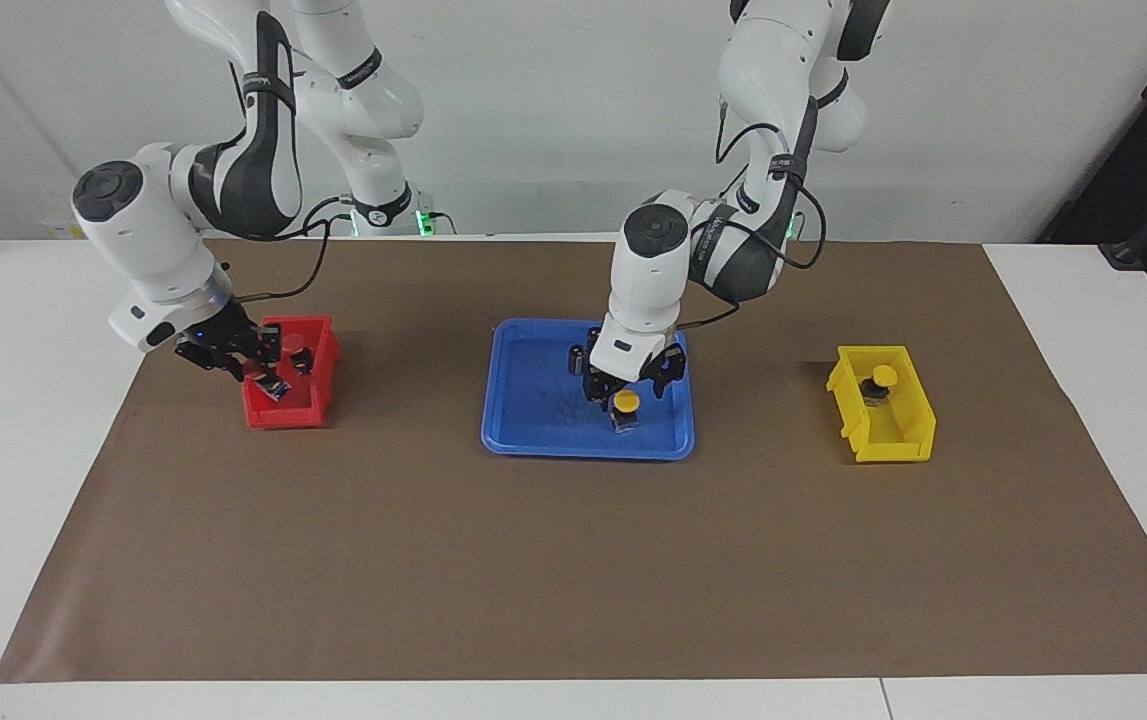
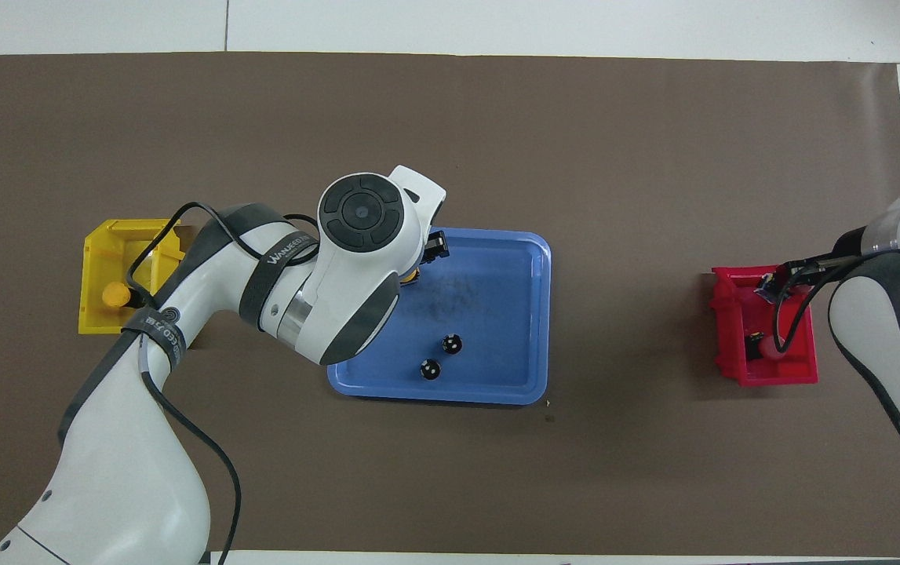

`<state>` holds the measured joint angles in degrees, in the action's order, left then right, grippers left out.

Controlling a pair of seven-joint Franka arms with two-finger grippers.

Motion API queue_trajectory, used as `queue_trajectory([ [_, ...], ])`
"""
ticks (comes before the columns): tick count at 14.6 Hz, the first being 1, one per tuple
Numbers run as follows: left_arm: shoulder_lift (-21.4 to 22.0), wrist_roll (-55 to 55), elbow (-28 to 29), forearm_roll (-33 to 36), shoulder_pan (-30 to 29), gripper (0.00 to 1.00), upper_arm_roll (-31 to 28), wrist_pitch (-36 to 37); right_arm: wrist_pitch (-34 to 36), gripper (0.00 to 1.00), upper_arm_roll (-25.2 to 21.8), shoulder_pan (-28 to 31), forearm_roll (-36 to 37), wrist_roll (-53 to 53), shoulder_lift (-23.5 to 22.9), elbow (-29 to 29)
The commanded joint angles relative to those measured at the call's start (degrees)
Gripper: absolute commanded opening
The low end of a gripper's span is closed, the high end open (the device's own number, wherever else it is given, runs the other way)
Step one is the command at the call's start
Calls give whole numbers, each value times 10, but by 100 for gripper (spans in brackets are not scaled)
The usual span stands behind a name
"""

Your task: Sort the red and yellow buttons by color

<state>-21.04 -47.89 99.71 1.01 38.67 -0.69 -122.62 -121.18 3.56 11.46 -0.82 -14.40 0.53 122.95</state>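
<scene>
My gripper will lift the yellow button [image 2: 410, 278] by its cap, and the yellow button will come up in one piece, because the red button in the red bin keeps its dark body [image 2: 755, 345].
A yellow button [image 1: 626, 403] stands in the blue tray [image 1: 533, 435], at the side toward the left arm's end; only a sliver of it [image 2: 412, 275] shows in the overhead view. My left gripper [image 1: 625, 392] is low over it, open, with a finger on each side of the cap. A second yellow button [image 1: 883, 378] lies in the yellow bin [image 1: 908, 440]. My right gripper [image 1: 268, 380] is just above the red bin [image 1: 283, 415]. One red button [image 1: 295, 345] stands in that bin. Another red cap [image 2: 784, 291] shows at that gripper's tip [image 2: 770, 287].
Two dark capless cylinders [image 2: 452, 343] [image 2: 430, 369] stand in the tray's part nearer to the robots. The bins sit at opposite ends of the brown mat [image 1: 573, 560], the yellow one [image 2: 104, 251] by the left arm's end, the red one [image 2: 732, 345] by the right arm's.
</scene>
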Motion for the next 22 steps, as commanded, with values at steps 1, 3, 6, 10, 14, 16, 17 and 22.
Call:
queue_trajectory([
  [1,2,-12,17,13,5,84,-5,-20,-40,22,3,3,-8,-11,23,47],
  [3,1,-13,22,13,6,79,-5,-24,-70,22,3,2,-8,-13,22,70],
  [6,2,-16,22,8,9,1,-5,-18,-98,22,3,2,-8,-13,12,82],
  [10,2,-18,4,0,9,2,-5,2,-127,22,3,1,-8,-12,6,101],
  [14,45,13,-25,2,-46,2,-12,148,-133,24,3,-6,-8,-7,8,109],
  [16,74,124,-28,5,-123,1,-14,209,-133,45,3,-6,-8,-12,8,109],
  [17,88,171,-29,5,-161,1,-16,214,-132,61,3,-6,-7,-13,8,106],
  [22,94,330,-57,39,-288,1,-19,211,-43,74,3,-6,3,-14,2,32],
])
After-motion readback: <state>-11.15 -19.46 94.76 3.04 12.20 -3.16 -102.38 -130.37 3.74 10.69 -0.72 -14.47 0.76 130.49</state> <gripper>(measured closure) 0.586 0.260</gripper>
